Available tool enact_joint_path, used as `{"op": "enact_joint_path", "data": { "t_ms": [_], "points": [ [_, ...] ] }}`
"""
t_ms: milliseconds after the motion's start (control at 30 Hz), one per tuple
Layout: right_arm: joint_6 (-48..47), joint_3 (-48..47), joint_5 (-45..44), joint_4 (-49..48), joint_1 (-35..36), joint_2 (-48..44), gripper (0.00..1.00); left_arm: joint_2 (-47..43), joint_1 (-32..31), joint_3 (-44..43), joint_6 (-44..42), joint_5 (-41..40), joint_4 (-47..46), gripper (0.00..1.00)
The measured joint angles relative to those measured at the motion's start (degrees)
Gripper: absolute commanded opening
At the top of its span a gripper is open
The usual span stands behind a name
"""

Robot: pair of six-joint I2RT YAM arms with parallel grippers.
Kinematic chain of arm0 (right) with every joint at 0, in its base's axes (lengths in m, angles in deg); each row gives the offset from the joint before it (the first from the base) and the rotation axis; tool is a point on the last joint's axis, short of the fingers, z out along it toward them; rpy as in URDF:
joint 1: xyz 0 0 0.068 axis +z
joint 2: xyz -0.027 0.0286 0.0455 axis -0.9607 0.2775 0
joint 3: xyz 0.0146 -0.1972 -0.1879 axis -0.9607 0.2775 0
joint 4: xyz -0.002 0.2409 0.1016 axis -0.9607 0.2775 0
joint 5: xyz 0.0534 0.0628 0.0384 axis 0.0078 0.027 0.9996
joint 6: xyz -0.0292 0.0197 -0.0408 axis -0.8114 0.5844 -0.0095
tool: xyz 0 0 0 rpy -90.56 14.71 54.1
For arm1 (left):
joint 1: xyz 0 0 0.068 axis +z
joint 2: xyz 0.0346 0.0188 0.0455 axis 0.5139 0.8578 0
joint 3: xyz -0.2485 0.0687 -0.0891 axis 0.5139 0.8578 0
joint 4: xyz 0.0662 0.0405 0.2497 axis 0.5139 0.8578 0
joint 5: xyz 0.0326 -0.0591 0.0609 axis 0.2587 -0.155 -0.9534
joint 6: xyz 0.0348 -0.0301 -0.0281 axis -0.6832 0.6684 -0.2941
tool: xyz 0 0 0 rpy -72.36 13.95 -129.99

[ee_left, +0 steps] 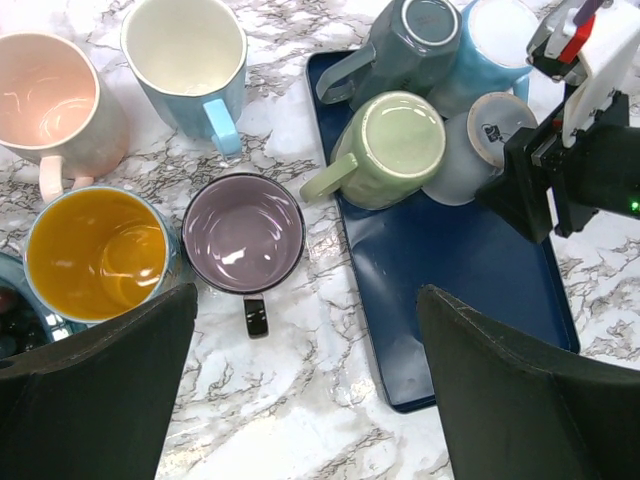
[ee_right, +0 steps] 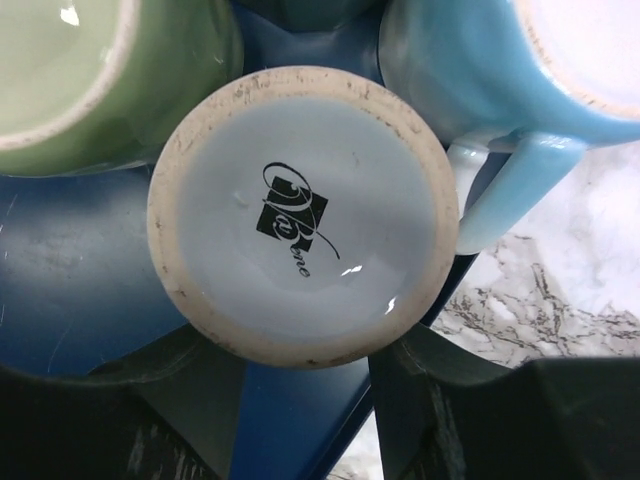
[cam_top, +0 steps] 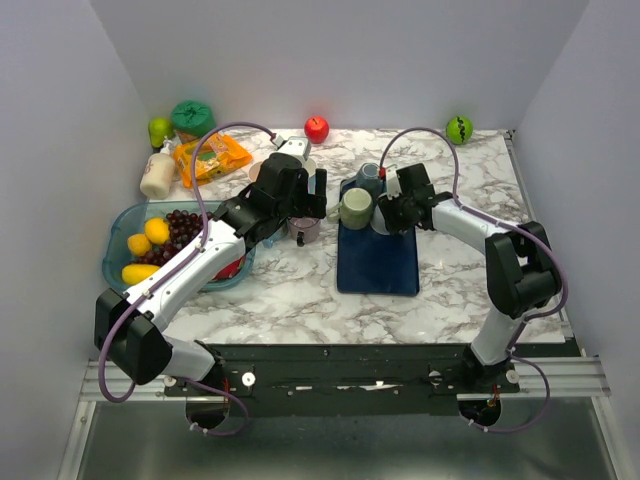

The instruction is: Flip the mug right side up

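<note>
The pale mug is upside down against the green and light blue mugs, so the robot's right gripper should pinch its handle and lift the mug clear for the left gripper.
A pale mug stands upside down on the navy tray, its glazed base with a black logo facing the right wrist camera. My right gripper has one finger on each side of this mug, both pressed against its wall, so it is shut on it. In the top view the right gripper sits at the tray's far end. My left gripper hangs open over bare marble beside the tray, holding nothing, just in front of a purple mug.
Green, grey and light blue mugs crowd the tray upside down around the pale mug. Upright pink, blue-handled and yellow mugs stand to the left. A fruit bowl sits at the left edge.
</note>
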Motion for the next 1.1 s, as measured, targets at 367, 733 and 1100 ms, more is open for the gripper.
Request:
{"op": "enact_joint_path", "data": {
  "t_ms": [367, 733, 1100],
  "points": [
    [1.2, 0.0, -0.5, 1.7, 0.0, 0.5, 0.19, -1.6, 0.0, 0.2, 0.5, 0.0, -0.3, 0.99],
    [2.5, 0.0, -2.7, 1.7, 0.2, 0.5, 0.32, -1.7, 0.0, 0.5, 1.2, 0.5, -0.6, 0.99],
    [3.6, 0.0, -3.1, 1.3, 0.2, 0.4, 0.44, -1.8, 0.0, 0.8, 1.6, 0.9, -1.0, 0.99]
  ]
}}
